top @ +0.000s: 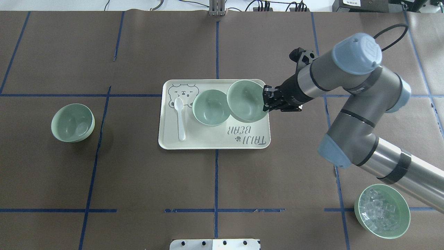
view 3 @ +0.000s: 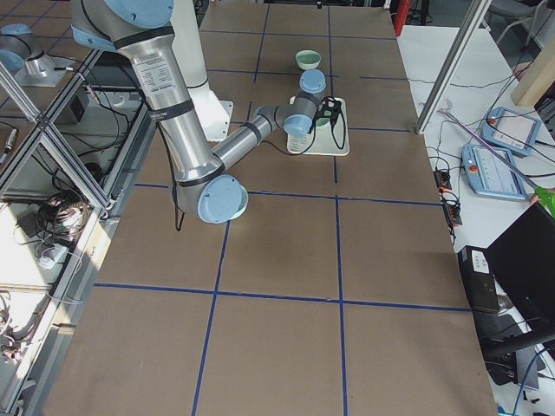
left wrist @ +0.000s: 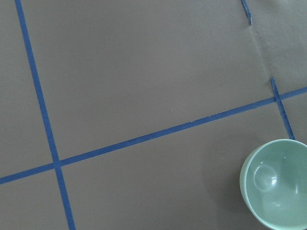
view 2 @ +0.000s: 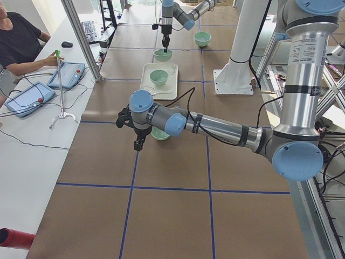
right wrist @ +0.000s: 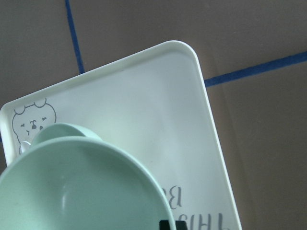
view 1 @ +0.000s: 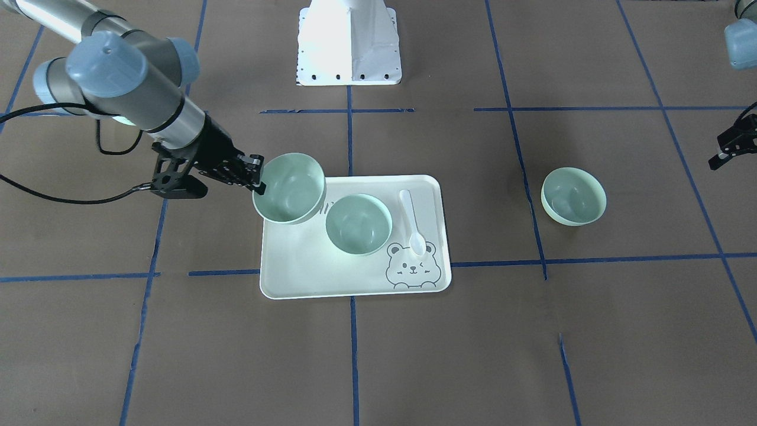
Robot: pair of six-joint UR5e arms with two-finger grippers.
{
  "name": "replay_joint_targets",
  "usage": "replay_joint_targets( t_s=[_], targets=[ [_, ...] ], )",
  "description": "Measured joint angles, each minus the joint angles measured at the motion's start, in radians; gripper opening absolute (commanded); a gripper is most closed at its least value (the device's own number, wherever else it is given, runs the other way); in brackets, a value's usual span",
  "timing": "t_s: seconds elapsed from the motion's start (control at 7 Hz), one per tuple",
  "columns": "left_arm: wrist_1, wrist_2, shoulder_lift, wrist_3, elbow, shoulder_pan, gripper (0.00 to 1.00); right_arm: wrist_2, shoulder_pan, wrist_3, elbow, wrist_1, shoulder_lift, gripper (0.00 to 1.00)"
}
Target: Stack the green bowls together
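The held green bowl hangs with its opening up beside the empty bowl on the tray, so the robot's right gripper should go on carrying it until it nests inside the empty bowl.
My right gripper is shut on the rim of one green bowl and holds it tilted above the tray's corner; it also shows in the overhead view. A second green bowl stands on the pale tray, right beside the held one. A third green bowl stands alone on the brown table on my left side. My left gripper hovers empty near that bowl; I cannot tell whether it is open or shut. The left wrist view shows this bowl at its lower right.
A white spoon lies on the tray next to the bear print. A matching green bowl of clear cubes stands near my right arm's base. Blue tape lines cross the brown table. An operator sits at the side desk.
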Motion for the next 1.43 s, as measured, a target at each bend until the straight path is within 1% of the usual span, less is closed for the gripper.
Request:
replay_joint_targets(
  t_s=[0.14,0.29,0.43,0.71,1.0,1.14,1.43],
  targets=[
    [-0.011,0.002,0.0,-0.022,0.0,0.007,1.0,-0.057,-0.039,0.027,-0.034,-0.056,0.075,0.0],
    [-0.016,0.003,0.0,-0.03,0.0,0.009,1.0,-0.104,-0.065,0.041,-0.072,-0.088,0.126,0.0],
    [-0.017,0.005,0.001,-0.032,0.0,0.01,1.0,-0.133,-0.078,0.048,-0.109,-0.102,0.162,0.0],
    [-0.02,0.007,0.002,-0.033,0.0,0.011,1.0,-0.154,-0.085,0.053,-0.163,-0.108,0.206,0.0],
    [-0.021,0.007,0.002,-0.033,-0.001,0.011,1.0,-0.166,-0.093,0.053,-0.18,-0.108,0.213,0.0],
    [-0.021,0.007,0.002,-0.032,0.0,0.011,1.0,-0.168,-0.097,0.052,-0.181,-0.108,0.212,0.99],
    [-0.021,0.007,0.002,-0.032,0.0,0.011,1.0,-0.181,-0.105,0.052,-0.184,-0.108,0.21,1.0]
  ],
)
